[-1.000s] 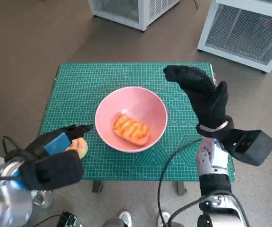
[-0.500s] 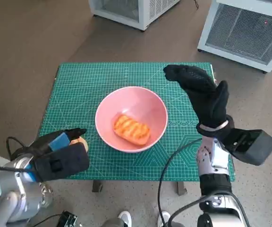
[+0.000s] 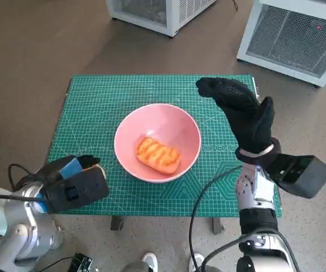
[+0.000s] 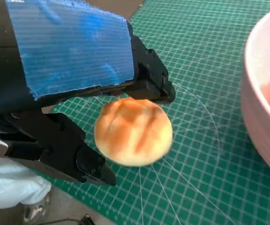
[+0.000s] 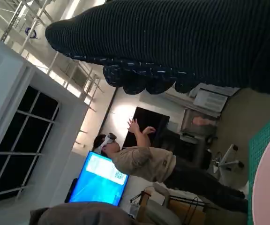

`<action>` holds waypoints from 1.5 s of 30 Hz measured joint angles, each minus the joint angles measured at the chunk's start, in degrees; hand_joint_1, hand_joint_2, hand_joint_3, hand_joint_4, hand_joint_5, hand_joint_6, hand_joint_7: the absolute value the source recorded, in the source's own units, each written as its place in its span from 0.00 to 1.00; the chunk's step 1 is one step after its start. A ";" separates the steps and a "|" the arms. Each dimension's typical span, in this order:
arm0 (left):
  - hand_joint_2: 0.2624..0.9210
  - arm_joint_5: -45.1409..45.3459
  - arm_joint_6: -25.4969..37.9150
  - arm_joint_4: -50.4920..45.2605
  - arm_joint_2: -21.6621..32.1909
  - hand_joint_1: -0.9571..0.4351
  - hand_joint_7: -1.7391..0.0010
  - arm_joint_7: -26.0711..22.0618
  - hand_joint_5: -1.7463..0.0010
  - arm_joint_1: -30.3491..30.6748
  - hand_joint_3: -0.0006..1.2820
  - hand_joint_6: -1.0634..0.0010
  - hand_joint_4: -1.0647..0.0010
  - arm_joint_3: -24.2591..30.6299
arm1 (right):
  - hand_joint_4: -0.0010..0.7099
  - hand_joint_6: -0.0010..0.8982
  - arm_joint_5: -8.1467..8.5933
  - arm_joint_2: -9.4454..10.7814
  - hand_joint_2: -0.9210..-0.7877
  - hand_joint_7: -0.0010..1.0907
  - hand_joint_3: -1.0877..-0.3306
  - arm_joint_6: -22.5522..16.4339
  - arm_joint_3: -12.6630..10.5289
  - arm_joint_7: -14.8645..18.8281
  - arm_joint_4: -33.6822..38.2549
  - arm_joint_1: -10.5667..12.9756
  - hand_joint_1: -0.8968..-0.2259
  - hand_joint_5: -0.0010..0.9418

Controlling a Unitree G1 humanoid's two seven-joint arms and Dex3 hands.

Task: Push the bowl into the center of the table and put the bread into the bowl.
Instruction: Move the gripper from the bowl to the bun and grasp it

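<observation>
The round bun [image 4: 133,132] should come to rest against the striped bread [image 3: 158,155] when the robot puts the bun into the pink bowl, because most of the bowl's bottom is taken.
The pink bowl [image 3: 157,141] stands in the middle of the green mat [image 3: 95,107] with a grilled, striped bread [image 3: 157,155] lying inside it. A round bun [image 4: 134,131] lies on the mat near the front left corner, and only a sliver of the bun [image 3: 99,169] shows in the head view. My left hand [image 3: 72,181] hovers low at that corner, its fingers [image 4: 149,79] and thumb spread on either side of the bun, gripping nothing. My right hand [image 3: 245,116] is raised upright to the right of the bowl, fingers extended and empty.
White slatted units [image 3: 299,34] stand on the floor beyond the table's far edge. A black box [image 3: 299,173] and cables hang at my right forearm. The bowl's rim [image 4: 261,108] is close to the bun. A person [image 5: 139,161] wearing a headset shows in the right wrist view.
My left hand has come down and a little across, closer to the bun, its fingertips now level with the bun. Bowl, bread and right hand have stayed put.
</observation>
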 measured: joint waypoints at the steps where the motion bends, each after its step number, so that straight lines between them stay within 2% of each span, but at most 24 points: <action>1: 0.96 0.00 -1.06 0.56 -0.09 0.76 0.60 1.01 0.37 0.04 0.05 0.32 0.31 0.04 | 0.25 0.00 -0.02 0.00 0.00 0.55 0.48 -0.01 0.01 0.00 0.00 0.00 0.29 0.00; 2: 0.95 0.00 -2.06 0.98 -0.19 0.73 0.54 2.01 0.36 0.12 0.05 0.32 0.29 0.14 | 0.25 0.00 -0.03 0.00 0.00 0.55 0.48 -0.01 0.02 0.00 0.00 0.00 0.29 0.00; 5: 0.93 -0.08 -5.34 1.90 -0.53 0.70 0.45 4.84 0.37 0.60 0.05 0.31 0.26 0.60 | 0.25 0.00 -0.03 0.01 0.00 0.55 0.48 -0.01 0.04 0.00 0.00 0.00 0.30 0.00; 10: 0.92 -0.33 -10.26 2.26 -0.87 0.69 0.39 8.35 0.37 2.03 0.06 0.33 0.27 2.21 | 0.25 0.00 -0.01 -0.01 0.00 0.56 0.48 0.01 0.02 0.01 0.00 0.00 0.29 0.00; 21: 0.93 -1.45 -13.06 1.54 -1.09 0.69 0.40 8.45 0.34 2.37 0.07 0.33 0.29 5.10 | 0.25 0.00 0.12 -0.01 0.00 0.56 0.48 0.08 0.01 0.25 -0.13 0.04 0.29 0.00; 28: 0.95 -1.91 -12.31 -1.82 -1.12 0.69 0.36 6.39 0.37 1.56 0.06 0.35 0.29 6.82 | 0.25 0.00 0.15 0.00 0.00 0.55 0.48 0.09 -0.02 0.25 -0.13 0.04 0.30 0.00; 39: 0.96 -2.43 -11.10 -8.80 -1.12 0.69 0.34 4.51 0.39 -3.13 0.05 0.36 0.29 11.25 | 0.25 0.00 0.14 0.04 0.00 0.55 0.48 0.06 -0.16 0.25 -0.14 0.08 0.30 0.00; 45: 0.94 -2.86 -11.11 -13.29 -1.19 0.69 0.36 4.18 0.41 -6.25 0.04 0.34 0.25 13.52 | 0.25 0.00 0.11 0.07 0.00 0.55 0.48 0.02 -0.16 0.24 -0.23 0.25 0.30 0.00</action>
